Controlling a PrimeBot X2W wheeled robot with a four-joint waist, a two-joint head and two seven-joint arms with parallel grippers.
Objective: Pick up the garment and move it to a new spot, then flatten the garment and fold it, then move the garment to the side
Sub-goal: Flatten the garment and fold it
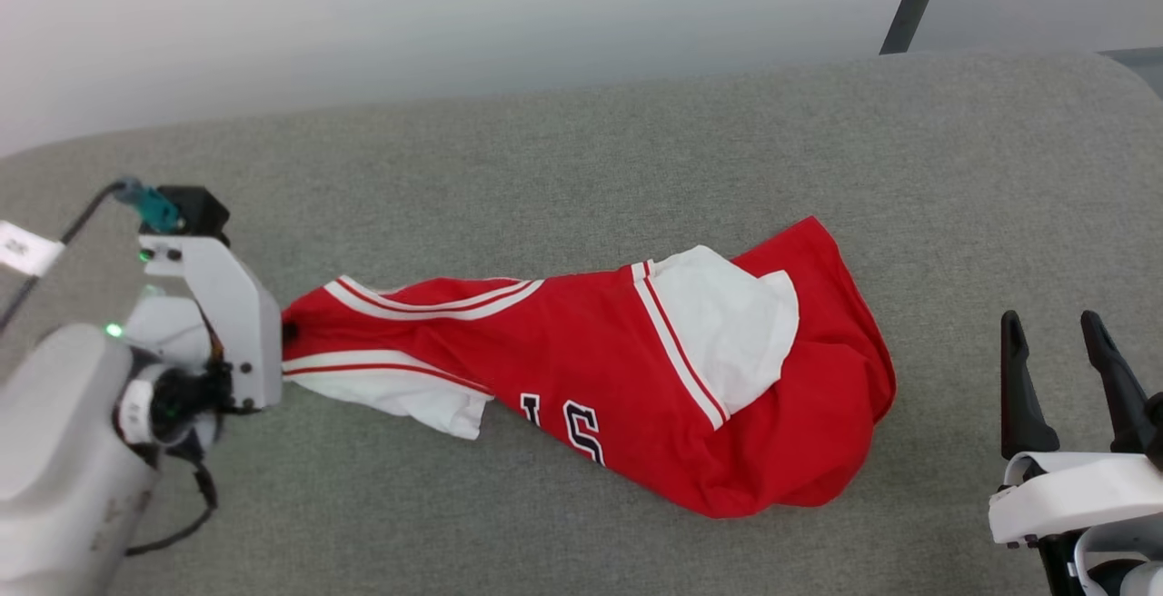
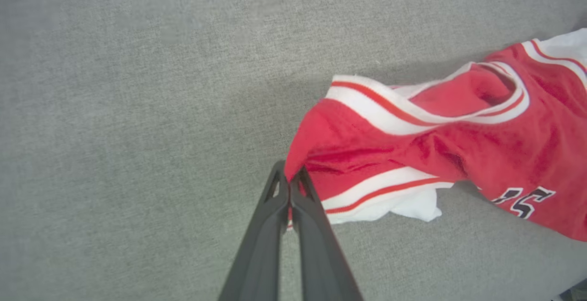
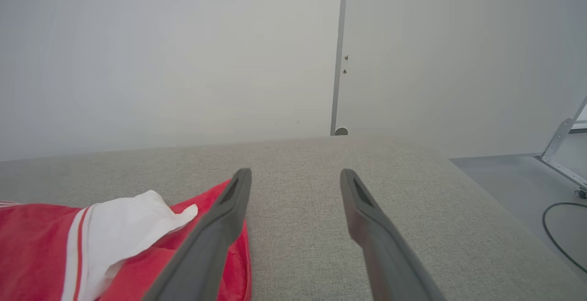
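Observation:
The garment will show hidden lettering when I pull the white sleeve (image 1: 724, 325), because dark letters (image 1: 562, 425) break off at the garment's front edge.
The red jersey garment (image 1: 600, 369) lies crumpled and stretched out on the grey cushioned surface (image 1: 581, 151), with a white sleeve folded over its right half and dark letters showing near its front edge. My left gripper (image 1: 289, 332) is shut on the garment's left end; in the left wrist view the fingertips (image 2: 290, 182) pinch the red edge of the garment (image 2: 440, 154). My right gripper (image 1: 1054, 337) stands open at the lower right, apart from the cloth. In the right wrist view its fingers (image 3: 229, 200) are spread, with the garment (image 3: 55, 246) at the lower left.
A pale wall (image 1: 454, 14) runs behind the surface, with a dark bar (image 1: 907, 14) leaning at the upper right. In the right wrist view the floor (image 3: 527, 186) drops off to the right, with a cable (image 3: 557, 232) and a metal frame (image 3: 562, 154).

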